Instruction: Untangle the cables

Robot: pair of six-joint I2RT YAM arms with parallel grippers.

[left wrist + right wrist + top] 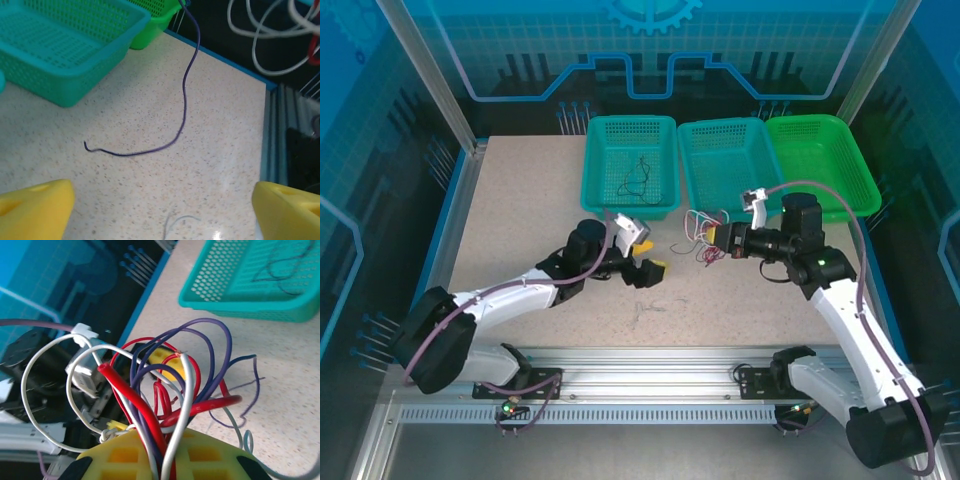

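Note:
Next, my right gripper opens and takes hold of the bundle again while my left gripper pulls the purple cable's end (88, 148), because my right gripper is pinching purple loops (228, 340) together with the red and white cables.
The cables form a tangled bundle (703, 238) of red, white and purple wires (170, 390). My right gripper (718, 238) is shut on this bundle, and its yellow pads (125, 457) pinch the strands at their base high above the table. My left gripper (646, 267) hangs open over the table left of the bundle, with nothing between its yellow fingertips (35, 212). One purple wire (150, 150) hangs curved from the bundle ahead of the left gripper (160, 217). A pale thin wire (181, 221) lies just below it, also seen as a faint wire (646, 305).
Three baskets line the back: a teal basket (665, 165) holding thin black wires (638, 180), a second teal basket (692, 170) and a green basket (865, 190). The blue table edge (265, 85) runs to the right of the left wrist view.

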